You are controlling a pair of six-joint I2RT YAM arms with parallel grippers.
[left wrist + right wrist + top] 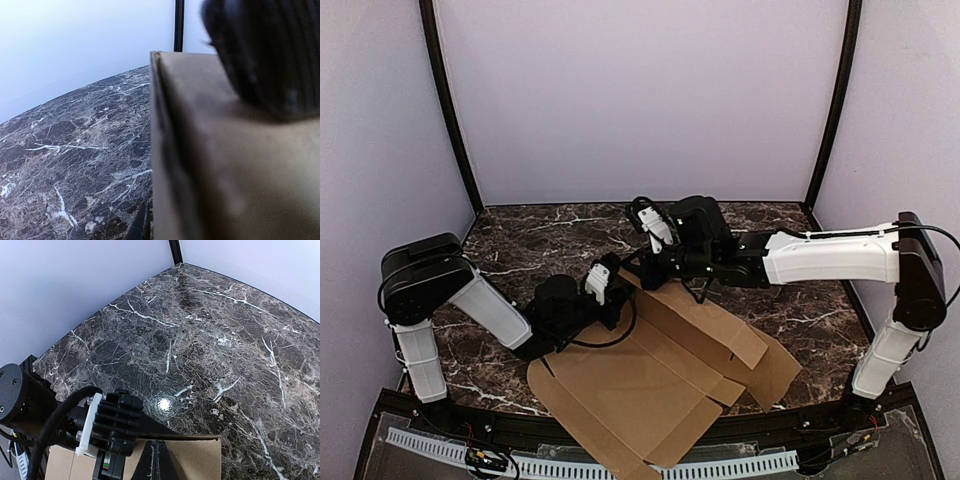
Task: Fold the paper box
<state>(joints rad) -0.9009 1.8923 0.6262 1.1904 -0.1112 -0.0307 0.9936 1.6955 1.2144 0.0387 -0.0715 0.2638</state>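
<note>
One corner of the crooked paper box is crowded by both grippers, so my left gripper should swing the box straight while my right gripper goes to the flap's other end.
The paper box is a flat brown cardboard sheet with flaps and slots, lying near the table's front edge. Its far-right flap is raised. My left gripper is at that flap's edge. In the left wrist view the flap fills the right half, standing right in the jaws' line, and the jaws are shut on it. My right gripper is shut, its joined fingertips pressed against the flap's face. In the top view the right gripper is just beyond the left one. It shows as a dark blur in the left wrist view.
The dark marble table stretches behind the sheet to pale walls with black corner posts. A white cable rail runs along the near edge. The left arm's black wrist body sits close beside the right fingers.
</note>
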